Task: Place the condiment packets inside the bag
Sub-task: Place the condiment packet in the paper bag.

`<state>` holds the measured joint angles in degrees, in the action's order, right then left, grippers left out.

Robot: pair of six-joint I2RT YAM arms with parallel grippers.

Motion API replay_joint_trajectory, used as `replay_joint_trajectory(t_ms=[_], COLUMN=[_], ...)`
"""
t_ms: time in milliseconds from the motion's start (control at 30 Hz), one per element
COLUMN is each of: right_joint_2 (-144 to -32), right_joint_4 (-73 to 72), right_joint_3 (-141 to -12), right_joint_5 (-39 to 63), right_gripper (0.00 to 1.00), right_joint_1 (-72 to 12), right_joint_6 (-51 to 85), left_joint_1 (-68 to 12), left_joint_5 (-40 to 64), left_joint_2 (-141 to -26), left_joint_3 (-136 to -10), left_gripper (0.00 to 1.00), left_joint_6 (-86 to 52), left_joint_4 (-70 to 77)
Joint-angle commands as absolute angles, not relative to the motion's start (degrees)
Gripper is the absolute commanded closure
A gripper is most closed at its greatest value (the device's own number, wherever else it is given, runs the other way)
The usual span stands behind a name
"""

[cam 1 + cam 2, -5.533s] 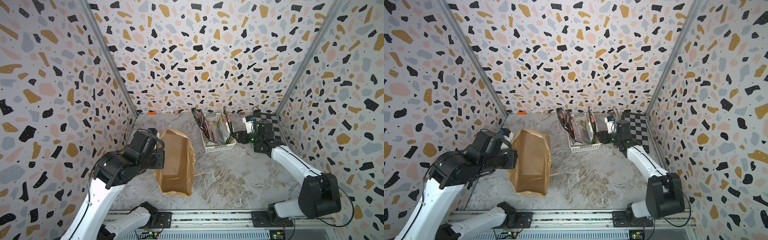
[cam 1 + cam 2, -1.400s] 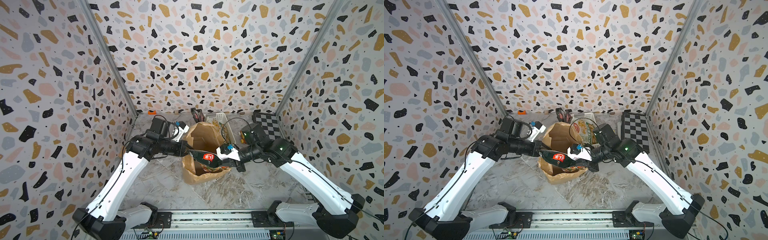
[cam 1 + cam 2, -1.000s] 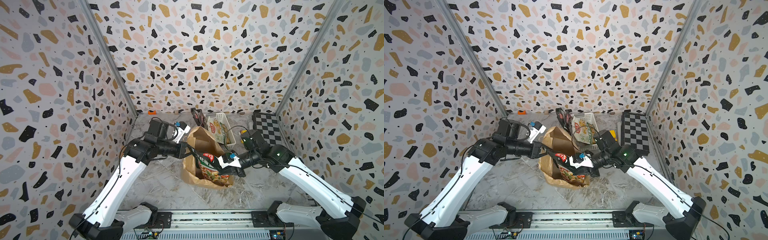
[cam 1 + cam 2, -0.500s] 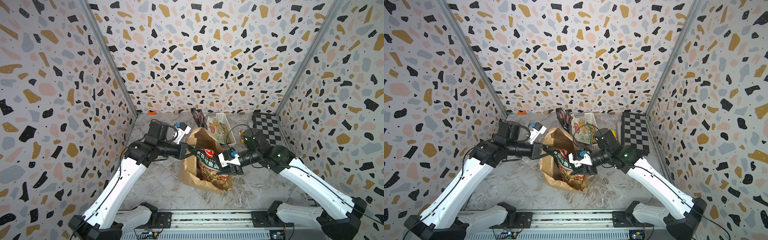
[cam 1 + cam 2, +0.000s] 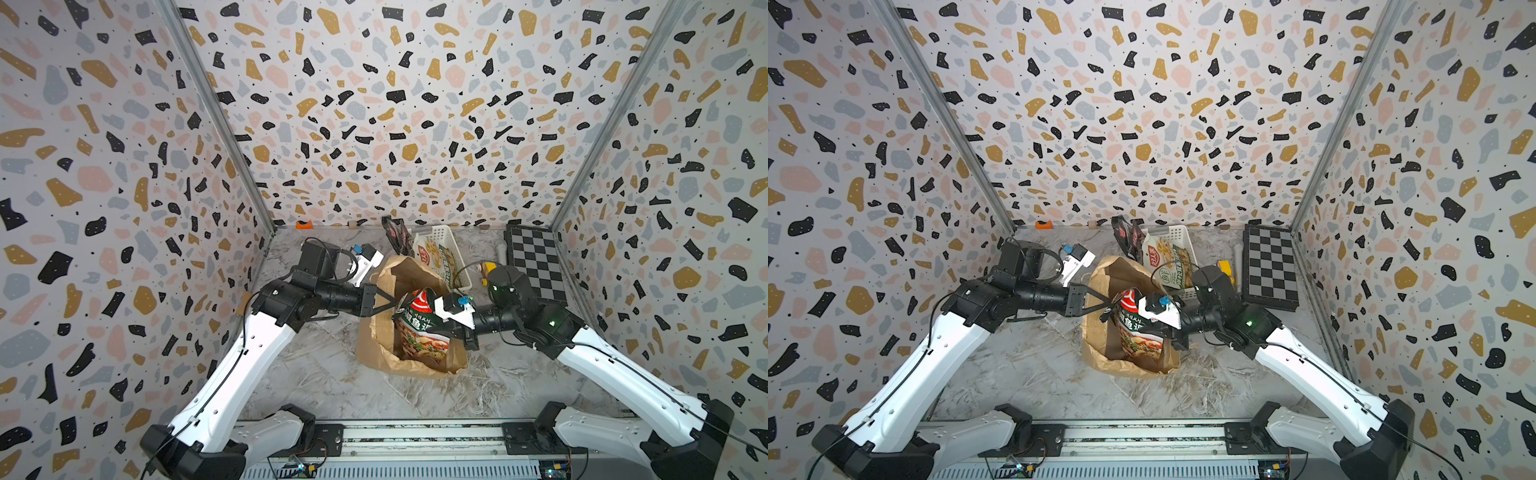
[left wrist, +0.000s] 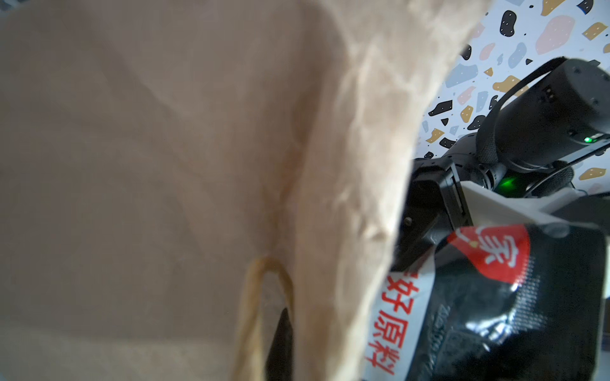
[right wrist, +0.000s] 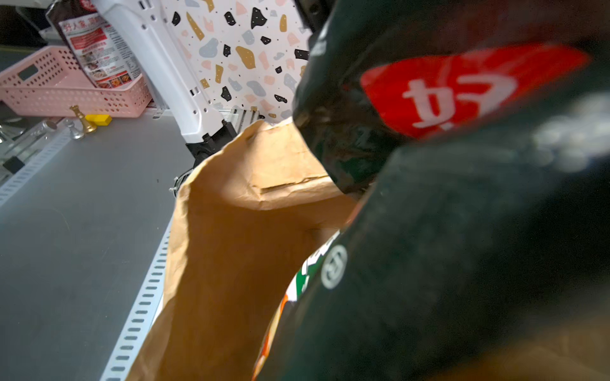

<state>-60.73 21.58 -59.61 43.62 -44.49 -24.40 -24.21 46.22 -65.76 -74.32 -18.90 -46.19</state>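
Observation:
The green packet is tilted with its top corner at the left gripper's fingers, so the robot's right gripper should lift the packet clear before letting it go into the bag's opening (image 5: pixel 1112 280).
The brown paper bag (image 5: pixel 374 345) stands mid-table with its mouth open in both top views. My left gripper (image 5: pixel 388 304) is shut on the bag's left rim beside the twine handle (image 6: pixel 254 297). A green condiment packet (image 5: pixel 422 332) is tilted inside, its red-badged top above the rim. My right gripper (image 5: pixel 436 328) sits against the packet's upper part. The packet (image 7: pixel 462 231) hides its jaws in the right wrist view. A cream packet (image 5: pixel 440 257) and a black-red packet (image 5: pixel 395 237) lean in the basket.
The white perforated basket (image 5: pixel 446 232) stands just behind the bag. A checkered board (image 5: pixel 536 262) lies at the back right, with a small yellow toy (image 5: pixel 486 270) beside it. Patterned walls close in on three sides.
The green packet went from the basket to being tilted inside the bag's mouth. The right arm moved up and across to the bag. The left gripper kept hold of the rim.

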Motion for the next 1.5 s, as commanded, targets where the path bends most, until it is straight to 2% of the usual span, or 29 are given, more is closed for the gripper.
replay_joint_trajectory(t_ms=[0,200,400,467,600,733,900,1067,1167,1300,1467], right_joint_2=[-55.69,-56.04,-57.27,-56.55,-55.52,-55.50,-56.99,-57.73,-58.32,-60.04,-62.69], right_joint_4=[14.73,22.43,28.15,28.30,25.64,15.91,10.15,5.15,-0.64,1.53,0.23], right_joint_3=[-61.67,-64.67,-66.47,-66.67,-67.57,-66.54,-67.00,-63.19,-60.52,-61.29,-59.59], right_joint_5=[50.77,56.95,56.23,53.81,48.53,40.93,27.34,21.50,18.17,16.30,23.54], right_gripper=[1.00,1.00,1.00,1.00,1.00,1.00,1.00,1.00,1.00,1.00,1.00], right_joint_1=[-45.09,-45.09,-45.06,-45.00,-45.00,-45.01,-45.04,-46.02,-46.72,-46.93,-47.02], right_joint_6=[-32.80,-53.29,-59.37,-58.59,-51.70,-36.99,-11.83,0.36,3.86,2.16,-1.01], left_joint_1=[-23.70,-22.21,-19.13,-19.07,-19.07,-19.07,-19.07,-19.07,-19.07,-19.07,-19.07], left_joint_5=[47.60,53.26,67.35,67.48,62.61,50.04,41.48,36.32,34.87,32.46,32.09], left_joint_2=[-65.93,-65.49,-66.10,-66.61,-68.13,-69.94,-68.08,-63.82,-62.12,-59.95,-59.18], left_joint_3=[-74.31,-73.19,-68.48,-68.28,-68.52,-69.45,-63.69,-60.01,-60.41,-62.31,-61.88], left_gripper=[1.00,1.00,1.00,1.00,1.00,0.92,0.94,0.99,1.00,1.00,1.00], left_joint_6=[-17.68,-19.20,-30.19,-30.94,-27.99,-21.02,-27.98,-37.21,-40.63,-41.51,-40.93], left_joint_4=[-45.76,-43.75,-29.84,-29.03,-34.77,-46.02,-40.69,-34.58,-33.80,-37.27,-38.69])
